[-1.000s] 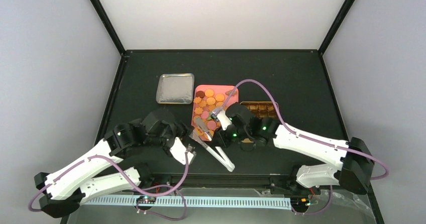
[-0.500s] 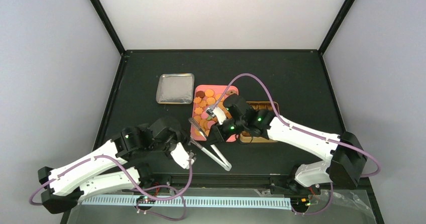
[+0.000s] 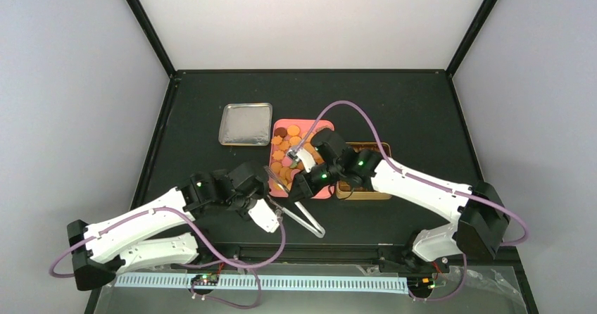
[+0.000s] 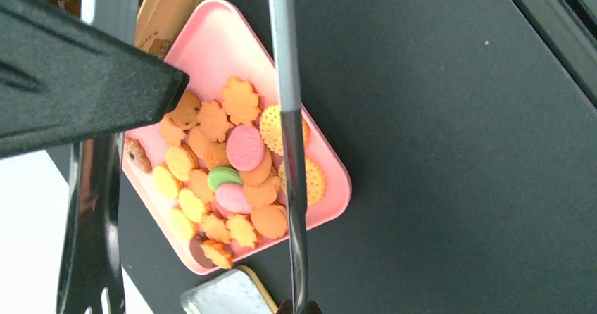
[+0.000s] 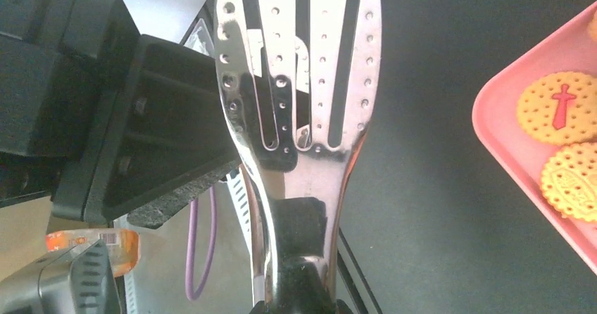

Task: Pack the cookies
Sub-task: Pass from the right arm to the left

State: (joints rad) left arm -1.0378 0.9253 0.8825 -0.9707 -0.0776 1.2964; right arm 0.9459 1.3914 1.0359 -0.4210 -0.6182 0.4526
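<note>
I should keep the tongs in my left gripper while my right gripper moves to the hinge end (image 3: 319, 231), because my right gripper is holding the tongs behind the slotted blade (image 5: 308, 177).
The cookies (image 3: 287, 148) lie heaped on a pink tray (image 3: 318, 125): mostly orange, with pink, green and brown ones (image 4: 239, 152). Metal tongs (image 3: 304, 215) hang over the tray's near edge. My left gripper (image 3: 278, 213) is shut on one tongs arm (image 4: 290, 187), which runs up from its jaws (image 4: 299, 308). The other, slotted tongs arm (image 4: 90, 229) shows at the left. My right gripper (image 3: 300, 186) still has the tongs in its jaws (image 5: 299, 305), with the slotted blade (image 5: 303, 67) reaching away. Two yellow cookies (image 5: 563, 110) show at the right.
A gold tin (image 3: 366, 191) with brown cups stands right of the tray, partly under the right arm. Its silver lid (image 3: 245, 124) lies left of the tray. The right arm's black body (image 4: 70, 96) crosses the left wrist view. The table's front rail (image 3: 310, 247) is close.
The left arm swung right to the tongs and its jaws closed on one arm. The right arm moved back-left over the tray. The tongs shifted slightly left.
</note>
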